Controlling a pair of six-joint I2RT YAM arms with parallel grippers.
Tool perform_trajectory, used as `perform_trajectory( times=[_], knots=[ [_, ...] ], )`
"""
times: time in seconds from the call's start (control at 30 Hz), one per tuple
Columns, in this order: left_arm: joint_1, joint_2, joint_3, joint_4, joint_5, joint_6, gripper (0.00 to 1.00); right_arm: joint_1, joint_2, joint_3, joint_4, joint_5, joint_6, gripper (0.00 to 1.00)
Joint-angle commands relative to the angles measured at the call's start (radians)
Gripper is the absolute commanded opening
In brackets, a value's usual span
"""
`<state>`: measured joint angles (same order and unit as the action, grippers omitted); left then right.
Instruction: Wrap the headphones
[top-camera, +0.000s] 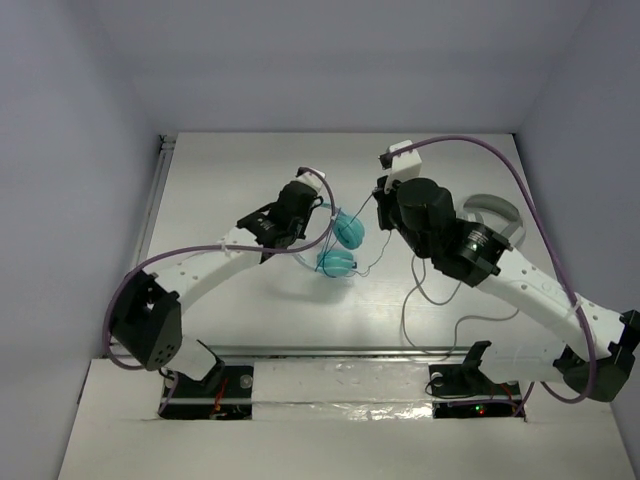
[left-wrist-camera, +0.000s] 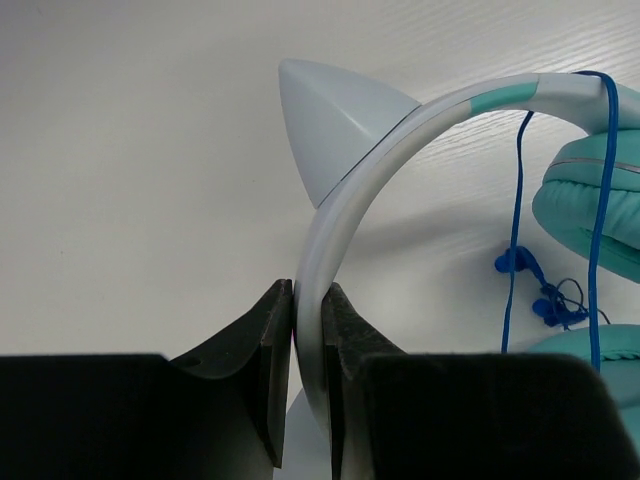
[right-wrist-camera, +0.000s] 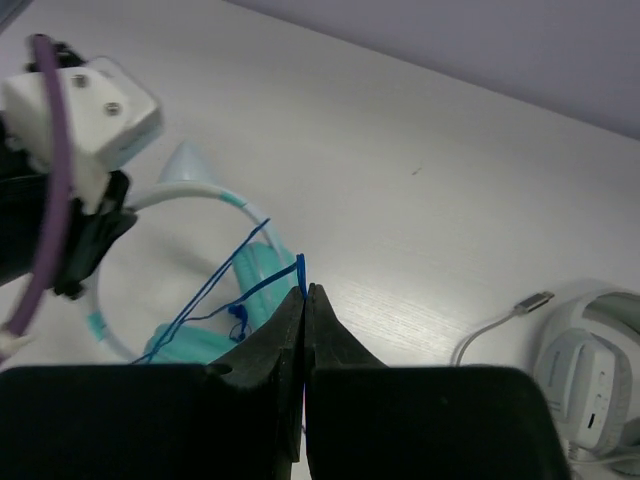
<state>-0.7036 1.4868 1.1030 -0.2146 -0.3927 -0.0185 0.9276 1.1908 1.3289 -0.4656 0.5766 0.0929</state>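
Note:
My right gripper should keep hold of the blue cord, which is looped over the headband, until the headband goes up. Then it should let go of the cord next to the teal earcup.
The headphones lie mid-table, with teal earcups, a white headband bearing a pointed cat ear, and a thin blue cord. My left gripper is shut on the headband, which runs up between its jaws. It reaches the headphones from the left. My right gripper is shut on a loop of the blue cord and holds it lifted just right of the earcups. Strands of cord run from there down across the teal earcups.
Larger grey-white headphones sit at the right, partly under my right arm. Their grey cable trails toward the near edge, plug end on the table. White walls close the table on three sides. My left wrist's camera block shows at left.

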Motion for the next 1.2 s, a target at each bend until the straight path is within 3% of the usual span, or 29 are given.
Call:
perform_trajectory(
  times=[0.0, 0.37, 0.57, 1.0, 1.17],
  knots=[
    [0.007, -0.123, 0.000, 0.044, 0.083, -0.027, 0.00, -0.042, 0.009, -0.006, 0.106, 0.035, -0.044, 0.00],
    [0.007, -0.275, -0.058, 0.037, 0.374, -0.024, 0.00, -0.147, 0.089, -0.076, 0.281, -0.032, -0.039, 0.00],
    [0.124, -0.327, -0.043, 0.057, 0.604, -0.063, 0.00, -0.193, 0.078, -0.140, 0.343, -0.087, 0.013, 0.00],
    [0.213, -0.372, 0.017, 0.144, 0.848, -0.149, 0.00, -0.303, -0.005, -0.325, 0.516, -0.432, 0.188, 0.00],
    [0.222, -0.387, 0.055, 0.191, 0.876, -0.222, 0.00, -0.375, -0.023, -0.440, 0.668, -0.613, 0.275, 0.21]
  ],
)
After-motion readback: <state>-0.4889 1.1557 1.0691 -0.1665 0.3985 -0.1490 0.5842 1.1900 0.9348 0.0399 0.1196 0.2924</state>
